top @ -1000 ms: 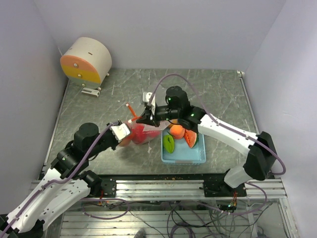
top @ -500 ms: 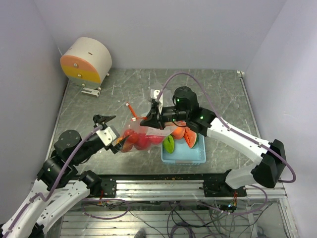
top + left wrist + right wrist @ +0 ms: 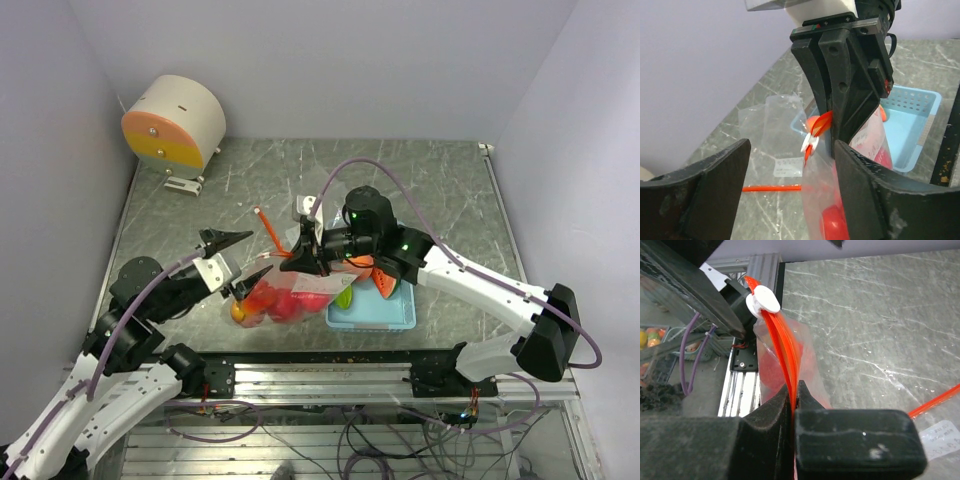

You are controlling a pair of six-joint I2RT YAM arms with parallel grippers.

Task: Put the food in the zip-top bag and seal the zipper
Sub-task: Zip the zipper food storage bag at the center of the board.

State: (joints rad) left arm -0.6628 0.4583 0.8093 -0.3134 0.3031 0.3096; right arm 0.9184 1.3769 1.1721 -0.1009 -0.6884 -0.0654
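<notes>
The white slider [image 3: 763, 300] is at the end of the zipper, away from my right gripper. My left gripper should therefore hold that end [image 3: 752, 284] while my right gripper takes the slider.
My right gripper [image 3: 301, 257] is shut on the red-orange zipper [image 3: 783, 342] of the clear zip-top bag [image 3: 290, 297] and holds it hanging above the table. A white slider [image 3: 765, 301] sits at the zipper's end. Red round fruits [image 3: 836, 223] and an orange-yellow one [image 3: 238, 312] lie inside the bag. My left gripper [image 3: 255, 254] is open, its fingers [image 3: 705, 192] either side of the bag without gripping it. In the left wrist view the right gripper [image 3: 832, 107] pinches the zipper [image 3: 821, 125]. A green piece [image 3: 345, 297], a red-orange slice [image 3: 386, 280] and an orange ball [image 3: 360, 263] lie in the tray.
The light blue tray [image 3: 375, 318] stands right of the bag. A second clear bag with a red-orange strip [image 3: 266, 224] lies flat on the table behind; it also shows in the left wrist view [image 3: 771, 188]. A beige and orange round device [image 3: 173, 122] stands at the back left.
My left gripper has let go of the bag, opened and drawn back to the left. The right gripper has carried the bag by its zipper slightly toward the near edge.
</notes>
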